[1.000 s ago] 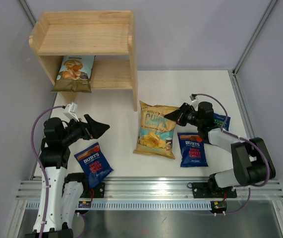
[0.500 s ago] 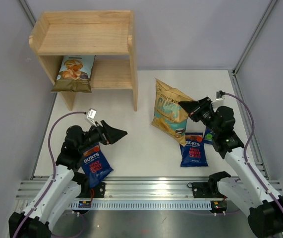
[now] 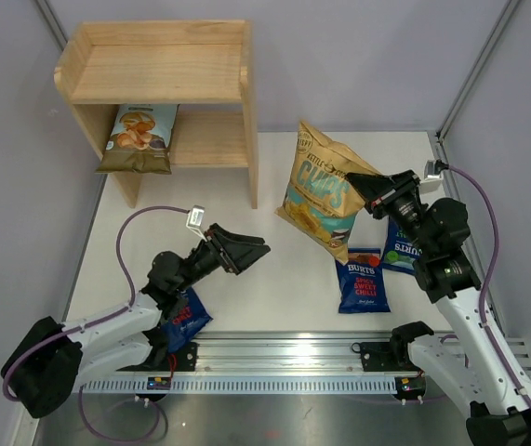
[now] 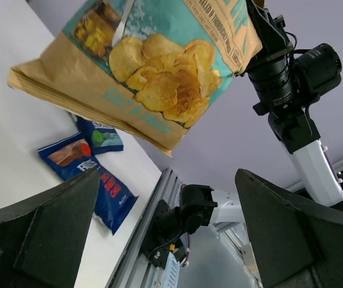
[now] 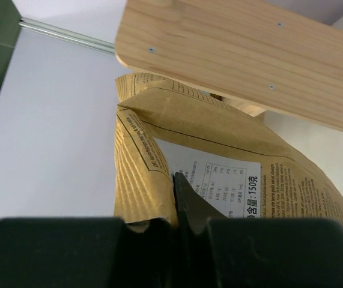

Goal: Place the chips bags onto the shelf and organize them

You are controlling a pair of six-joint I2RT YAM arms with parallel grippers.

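Note:
The yellow chips bag is in my right gripper, away from the shelf's lower level (image 3: 211, 141), so next my left gripper grabs the bag's bottom corner (image 3: 337, 248) and brings it there.
My right gripper (image 3: 362, 185) is shut on the edge of the large yellow chips bag (image 3: 324, 189) and holds it in the air right of the shelf (image 3: 158, 72). The wrist view shows that bag's back (image 5: 231, 150) pinched at my right gripper (image 5: 182, 204), with the shelf (image 5: 237, 54) beyond. A light-blue bag (image 3: 138, 137) lies on the lower tier. A dark-blue Burts bag (image 3: 362, 282) and a green-lettered one (image 3: 401, 247) lie below the lifted bag. Another Burts bag (image 3: 189, 314) shows partly under my left arm. My left gripper (image 3: 251, 251) is open and empty, facing the yellow bag (image 4: 153, 78).
Grey walls enclose the white table (image 3: 274, 297) on the left, back and right. An aluminium rail (image 3: 284, 358) with the arm bases runs along the near edge. In the left wrist view, the right arm (image 4: 291, 90) rises behind the lifted bag.
My right gripper has lifted the yellow bag off the table and raised it upright. My left arm has reached to the right, staying open.

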